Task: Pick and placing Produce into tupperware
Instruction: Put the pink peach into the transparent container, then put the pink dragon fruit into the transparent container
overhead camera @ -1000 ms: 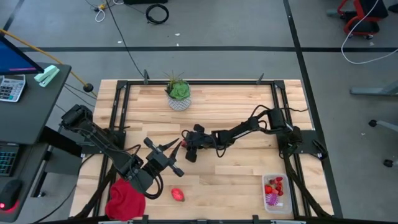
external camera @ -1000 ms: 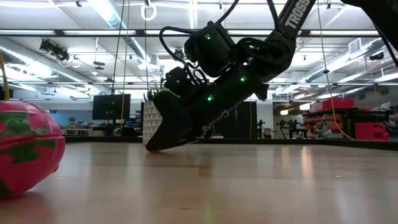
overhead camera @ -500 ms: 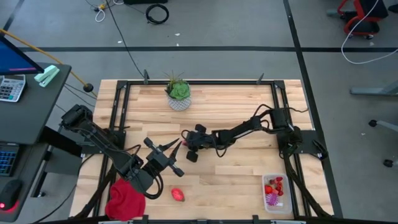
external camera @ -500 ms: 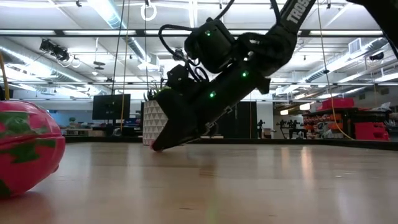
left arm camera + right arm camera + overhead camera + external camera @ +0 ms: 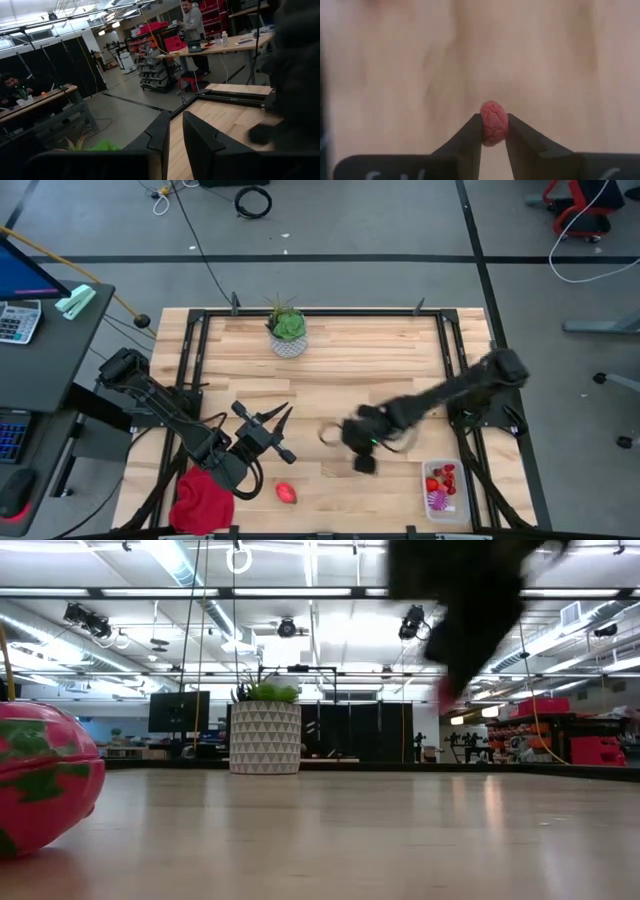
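I should keep moving my right gripper toward the tupperware (image 5: 446,491) and let go of the pink peach (image 5: 494,123) inside it, because the peach is between both fingers and the tupperware's top is open.
My right gripper (image 5: 494,131) is shut on one tiny pink peach (image 5: 493,119). In the high view it (image 5: 362,448) hangs blurred over the middle-right of the table, left of the clear tupperware (image 5: 440,506). That tub stands at the near right corner and holds several red berries (image 5: 441,477) and the purple ribbed ball (image 5: 437,499). The larger red-pink oval piece (image 5: 287,493) lies on its side near the near edge and fills the left of the low view (image 5: 40,785). My left gripper (image 5: 283,420) waits near the table's left, its fingers (image 5: 162,132) a narrow gap apart. My right gripper pinches the peach's lower half (image 5: 493,134) between its two fingertips (image 5: 472,131), at their free ends only. The peach's top stands out beyond the tips. It is lifted clear, with the blurred table top far below it.
A green plant in a white patterned pot (image 5: 288,332) stands at the far middle of the table. A red cloth (image 5: 200,500) lies at the near left corner under my left arm. Bare wood lies between the oval piece and the tub. People stand in the room beyond the table.
My right gripper was tipped down onto the table's middle, beside my left gripper. It has risen off the wood and swung fast toward the table's right and near edge, toward the tub, with the peach between its fingers. The low view now shows the pot uncovered.
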